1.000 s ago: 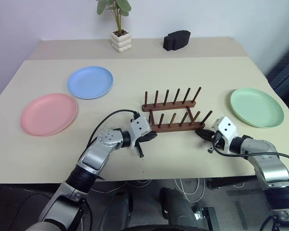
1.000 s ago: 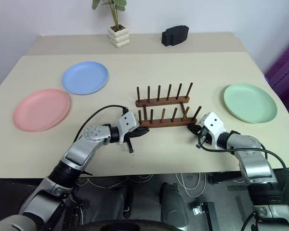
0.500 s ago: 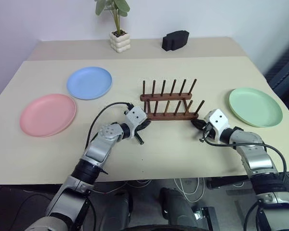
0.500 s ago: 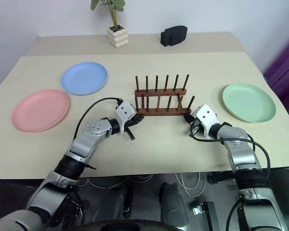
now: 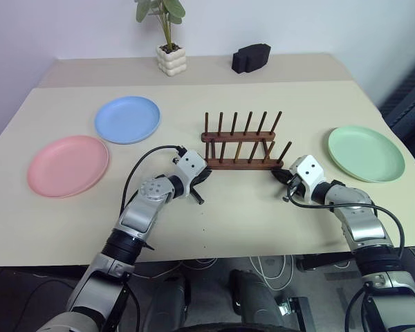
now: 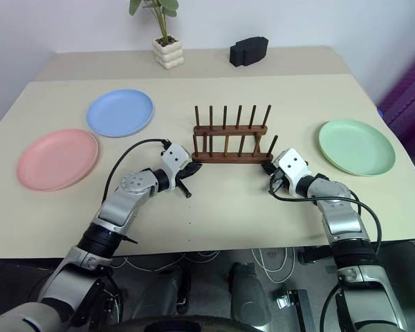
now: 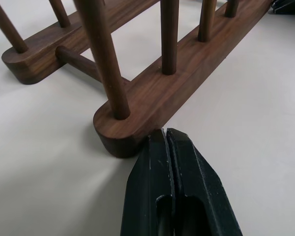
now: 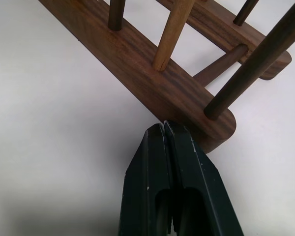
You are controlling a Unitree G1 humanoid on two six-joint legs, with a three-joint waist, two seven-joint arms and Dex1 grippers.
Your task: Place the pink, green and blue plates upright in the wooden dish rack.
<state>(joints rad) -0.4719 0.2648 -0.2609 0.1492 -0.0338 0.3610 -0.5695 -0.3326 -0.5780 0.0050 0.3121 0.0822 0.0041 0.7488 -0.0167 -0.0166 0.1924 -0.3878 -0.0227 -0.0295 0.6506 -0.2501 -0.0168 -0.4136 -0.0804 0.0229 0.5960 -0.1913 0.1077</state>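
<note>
The pink plate (image 5: 68,166) is lying flat and far from my right gripper, so next my left gripper lifts it by its near rim (image 5: 37,187) and passes it to my right gripper.
The wooden dish rack (image 5: 241,146) stands empty in the middle of the table. My left gripper (image 5: 203,176) is shut, its tip pressed against the near rail's left end (image 7: 119,132). My right gripper (image 5: 279,176) is shut too, its tip against the same rail's right end (image 8: 212,129). The pink plate (image 5: 68,164) lies flat at the near left. Behind it, the blue plate (image 5: 127,119) also lies flat. The green plate (image 5: 366,153) rests flat at the right.
A potted plant (image 5: 170,48) and a black object (image 5: 252,57) stand on the raised back part of the table. Bare tabletop (image 5: 235,214) lies between the rack and the near edge.
Both grippers have pushed the rack away from me, toward the middle of the table, staying at its two ends. The plates have not moved.
</note>
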